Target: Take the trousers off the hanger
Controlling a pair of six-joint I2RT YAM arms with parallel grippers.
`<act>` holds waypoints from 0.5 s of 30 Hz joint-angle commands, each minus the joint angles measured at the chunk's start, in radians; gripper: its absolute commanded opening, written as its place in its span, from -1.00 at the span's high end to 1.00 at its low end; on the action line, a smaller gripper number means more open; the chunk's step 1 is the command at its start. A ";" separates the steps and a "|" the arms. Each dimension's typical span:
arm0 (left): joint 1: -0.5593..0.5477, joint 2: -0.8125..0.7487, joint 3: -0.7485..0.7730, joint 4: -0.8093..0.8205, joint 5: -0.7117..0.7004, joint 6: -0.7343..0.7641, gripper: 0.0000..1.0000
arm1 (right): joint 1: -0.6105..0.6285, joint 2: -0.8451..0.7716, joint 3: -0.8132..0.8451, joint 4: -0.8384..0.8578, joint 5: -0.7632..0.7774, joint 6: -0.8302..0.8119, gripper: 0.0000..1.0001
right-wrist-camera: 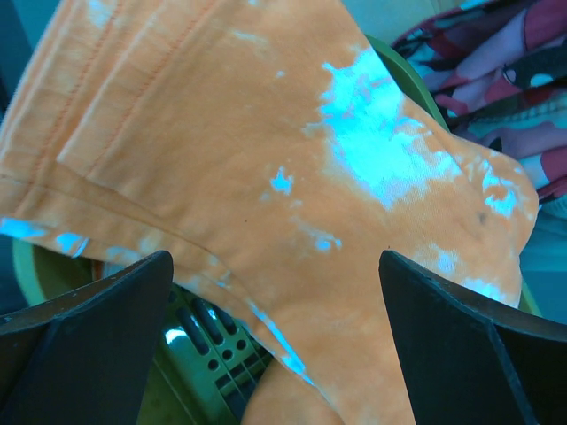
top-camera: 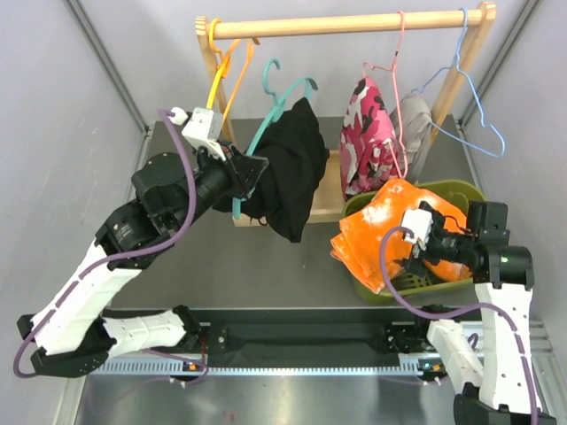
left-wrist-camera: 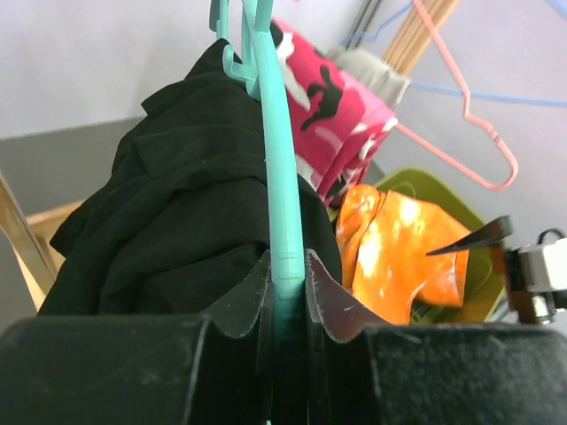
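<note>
The robot's left gripper has the teal hanger's arm (top-camera: pixel 261 136) pinched, and its open right gripper should keep going to the black trousers' free side (top-camera: pixel 301 177) and close there.
The black trousers (top-camera: pixel 288 168) hang on a teal hanger (top-camera: pixel 266 115) in front of the wooden rack. My left gripper (top-camera: pixel 252 173) is shut on that hanger's lower arm, which the left wrist view shows pinched between the fingers (left-wrist-camera: pixel 288 274), with the black trousers (left-wrist-camera: pixel 177 204) just behind. The pink camouflage trousers (top-camera: pixel 365 133) hang on a pink hanger (top-camera: pixel 396 62), and the grey trousers (top-camera: pixel 415 119) hang beside them. The orange trousers (top-camera: pixel 385 226) with whitish marks lie draped over the green basket's (top-camera: pixel 469 190) rim. My right gripper (top-camera: pixel 423 255) is open just above them (right-wrist-camera: pixel 292 159) and holds nothing.
The wooden rack's rod (top-camera: pixel 345 25) runs across the back. It also carries a bare yellow-orange hanger (top-camera: pixel 226 75) at the left and a blue hanger (top-camera: pixel 474 102) holding the grey trousers at the right. The rack's wooden base (top-camera: pixel 328 199) lies behind the basket.
</note>
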 commanded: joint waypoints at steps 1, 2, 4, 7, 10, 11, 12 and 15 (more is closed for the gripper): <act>0.001 -0.026 -0.010 0.114 0.031 -0.024 1.00 | 0.004 0.047 0.078 -0.137 -0.094 -0.166 -0.99; 0.001 -0.029 -0.011 0.113 0.031 -0.025 1.00 | 0.012 0.059 0.098 -0.148 -0.101 -0.170 -1.00; 0.001 -0.032 -0.019 0.114 0.033 -0.033 1.00 | 0.053 0.104 0.115 -0.160 -0.102 -0.164 -0.99; 0.001 -0.034 -0.036 0.126 0.036 -0.045 1.00 | 0.198 0.127 0.114 -0.086 -0.032 -0.036 -1.00; 0.001 -0.028 -0.044 0.139 0.048 -0.059 1.00 | 0.399 0.115 0.081 0.103 0.115 0.160 -0.99; 0.001 -0.025 -0.045 0.142 0.051 -0.062 1.00 | 0.440 0.124 0.097 0.152 0.144 0.222 -1.00; 0.001 -0.021 -0.048 0.146 0.054 -0.069 1.00 | 0.504 0.141 0.115 0.157 0.166 0.244 -0.99; 0.001 -0.009 -0.057 0.159 0.059 -0.088 1.00 | 0.579 0.230 0.222 0.174 0.215 0.308 -0.99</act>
